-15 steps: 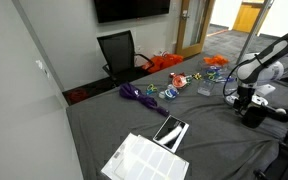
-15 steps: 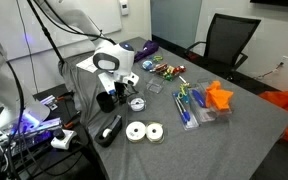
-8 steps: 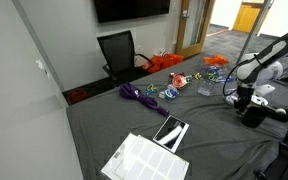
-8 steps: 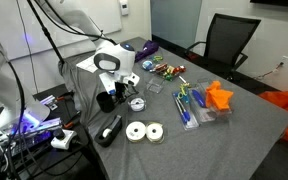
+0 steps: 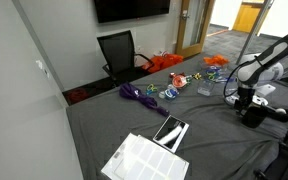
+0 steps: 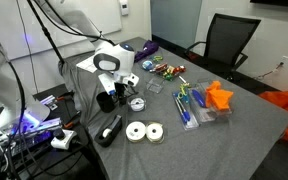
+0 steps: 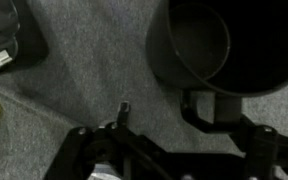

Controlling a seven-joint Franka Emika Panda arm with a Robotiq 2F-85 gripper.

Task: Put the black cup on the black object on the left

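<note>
The robot's gripper is open with the black cup's handle (image 7: 210, 112) off toward one finger, so it should center its fingers around the handle and close before it lifts the cup.
The black cup (image 7: 199, 40) stands upright on the grey table cloth, its open mouth filling the upper right of the wrist view. My gripper (image 7: 166, 105) is low over the table with its jaws apart. The cup's handle is between my open fingers; one thin tip is clear of it over bare cloth. In both exterior views the gripper (image 6: 108, 92) (image 5: 246, 100) hangs right beside the cup (image 6: 105, 101) (image 5: 254, 113). The black object (image 6: 110, 130) lies near the table edge, a short way from the cup.
Two white tape rolls (image 6: 144, 131) lie beside the black object and a third (image 6: 138, 102) next to the cup. A clear tray of markers (image 6: 196, 110), an orange piece (image 6: 219, 96), a booklet (image 5: 144, 158) and a dark tablet (image 5: 170, 131) are on the table.
</note>
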